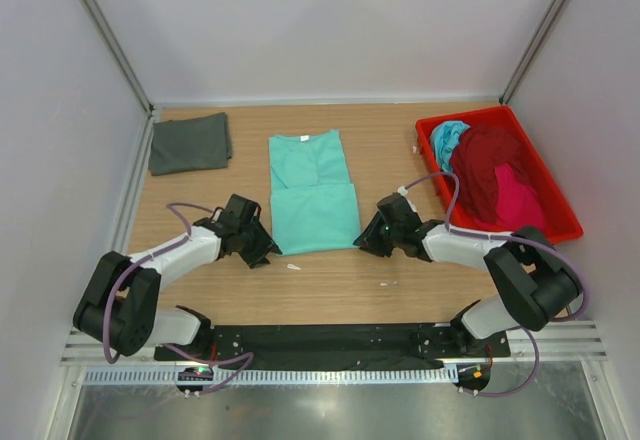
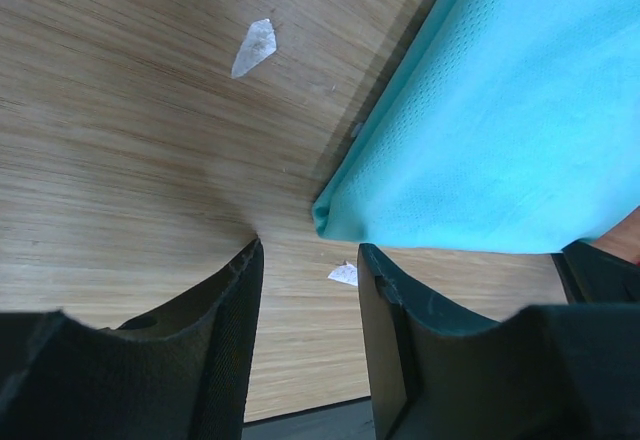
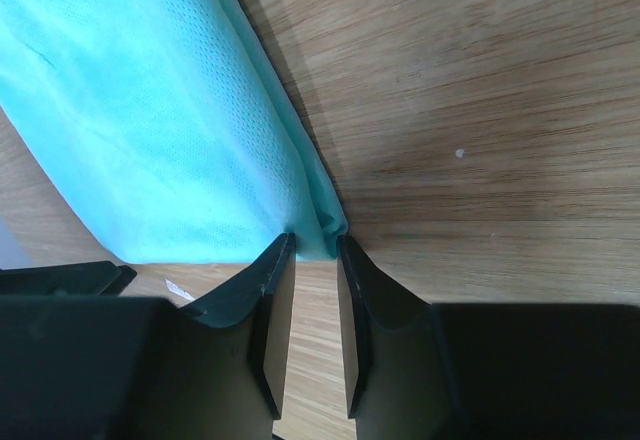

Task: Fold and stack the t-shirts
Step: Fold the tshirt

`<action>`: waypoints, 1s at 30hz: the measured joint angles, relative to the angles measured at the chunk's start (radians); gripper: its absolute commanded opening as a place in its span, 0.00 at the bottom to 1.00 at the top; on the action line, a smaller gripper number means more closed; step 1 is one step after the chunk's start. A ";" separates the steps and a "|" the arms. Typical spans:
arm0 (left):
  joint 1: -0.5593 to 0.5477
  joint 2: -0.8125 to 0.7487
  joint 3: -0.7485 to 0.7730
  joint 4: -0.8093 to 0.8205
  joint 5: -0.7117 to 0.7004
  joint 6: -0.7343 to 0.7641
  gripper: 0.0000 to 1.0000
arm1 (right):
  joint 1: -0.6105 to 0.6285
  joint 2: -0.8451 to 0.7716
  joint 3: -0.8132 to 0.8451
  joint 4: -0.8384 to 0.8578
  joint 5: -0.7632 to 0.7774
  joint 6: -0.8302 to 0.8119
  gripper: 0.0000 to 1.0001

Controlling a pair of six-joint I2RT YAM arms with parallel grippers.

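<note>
The mint green t-shirt lies askew with its near corner in front of the left gripper's fingers, so the robot should take hold of that corner and pull the t-shirt straight before folding.
A mint green t-shirt lies partly folded at the table's middle. My left gripper is open at its near left corner; in the left wrist view the corner lies just ahead of the jaws, not between them. My right gripper is at the near right corner; its jaws stand narrowly open with the cloth corner at the fingertips. A folded dark grey t-shirt lies at the back left. Turquoise, maroon and pink shirts are heaped in the tray.
The red plastic tray stands at the back right. Small white paper scraps lie on the wood near the shirt's front edge, also in the left wrist view. White walls enclose the table on three sides.
</note>
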 measured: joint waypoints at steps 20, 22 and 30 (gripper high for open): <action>-0.033 -0.026 -0.048 0.066 -0.066 -0.078 0.27 | 0.077 -0.058 -0.088 0.082 0.069 0.027 0.01; -0.038 -0.039 -0.048 0.059 -0.078 -0.078 0.35 | 0.095 -0.069 -0.095 0.082 0.076 0.035 0.01; -0.063 -0.177 -0.067 0.002 -0.127 -0.079 0.41 | 0.189 -0.129 -0.130 0.080 0.131 0.090 0.01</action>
